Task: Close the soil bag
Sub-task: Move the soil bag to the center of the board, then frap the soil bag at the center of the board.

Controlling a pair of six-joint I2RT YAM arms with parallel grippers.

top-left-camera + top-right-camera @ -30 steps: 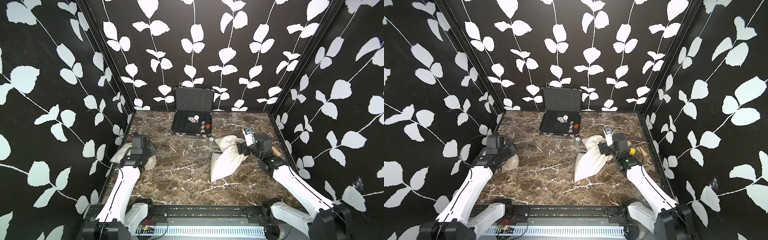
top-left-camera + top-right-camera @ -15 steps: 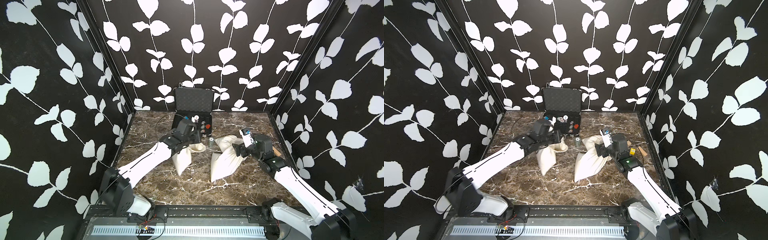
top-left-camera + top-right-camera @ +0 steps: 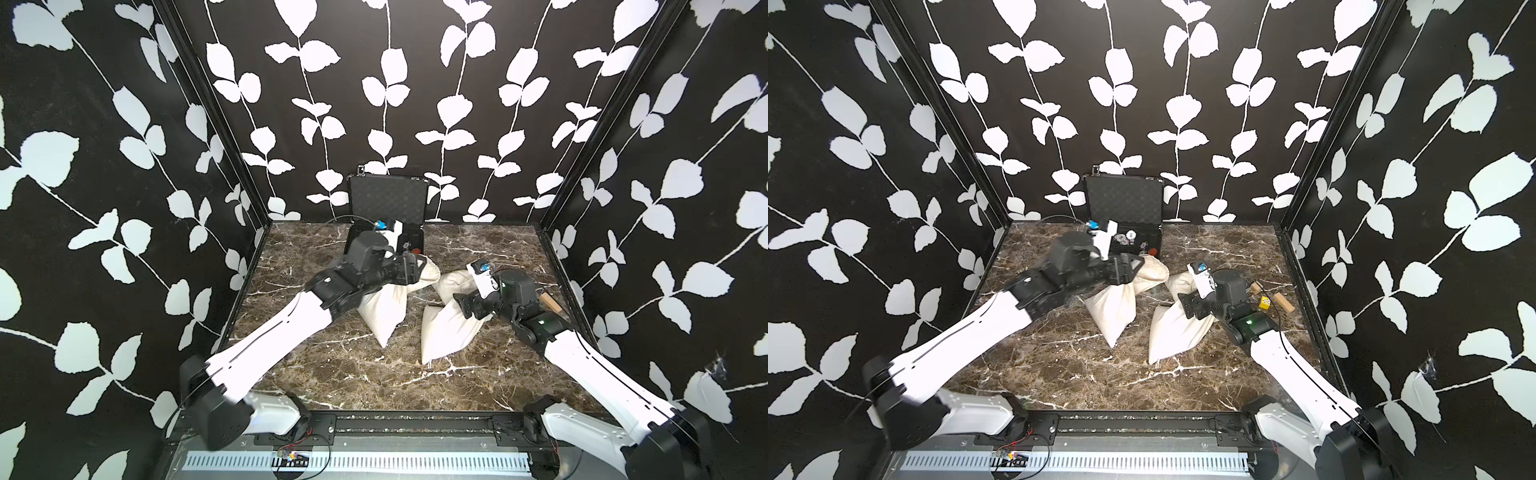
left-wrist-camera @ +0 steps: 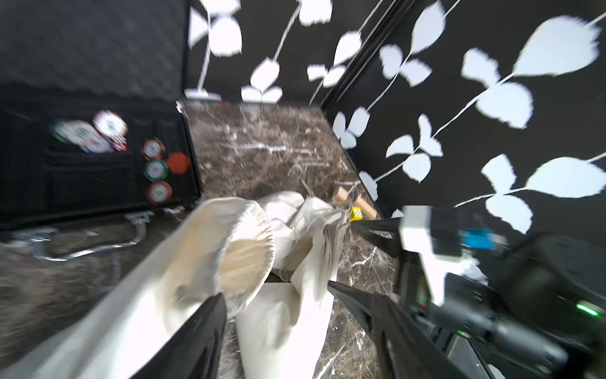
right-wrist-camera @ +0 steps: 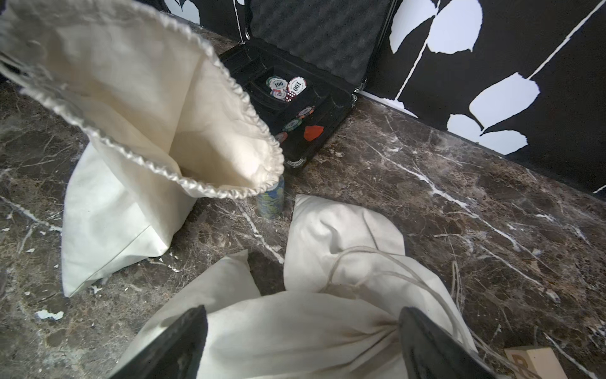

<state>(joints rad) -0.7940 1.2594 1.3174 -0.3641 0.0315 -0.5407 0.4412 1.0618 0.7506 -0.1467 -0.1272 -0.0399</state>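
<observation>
The robot's left gripper is at the bag's rim and the cloth bag's opening (image 5: 189,136) is wide open, so the right gripper should hold the bag's rim while the left gripper pulls the drawstring.
The soil bag (image 3: 386,309) (image 3: 1115,309) is a cream cloth sack standing mid-table, its gathered mouth (image 4: 246,249) (image 5: 147,108) wide open. My left gripper (image 3: 419,264) (image 4: 274,290) is at that mouth with its jaws apart; one finger (image 4: 210,328) lies against the rim cloth. A second cream bag (image 3: 444,332) (image 5: 295,334) lies to the right, its neck cinched by a drawstring (image 5: 377,252). My right gripper (image 3: 462,305) (image 5: 302,310) is open, its jaws straddling that bag just below the neck. No soil shows inside either bag.
An open black case (image 3: 388,199) with poker chips stands against the back wall. A stack of chips (image 5: 270,203) sits between the bags. A wooden block (image 3: 550,303) and a yellow die (image 3: 1264,302) lie by the right wall.
My left arm swung from the table's left edge to the centre, bringing the open bag with it, and its jaws have since opened. The right gripper has barely moved.
</observation>
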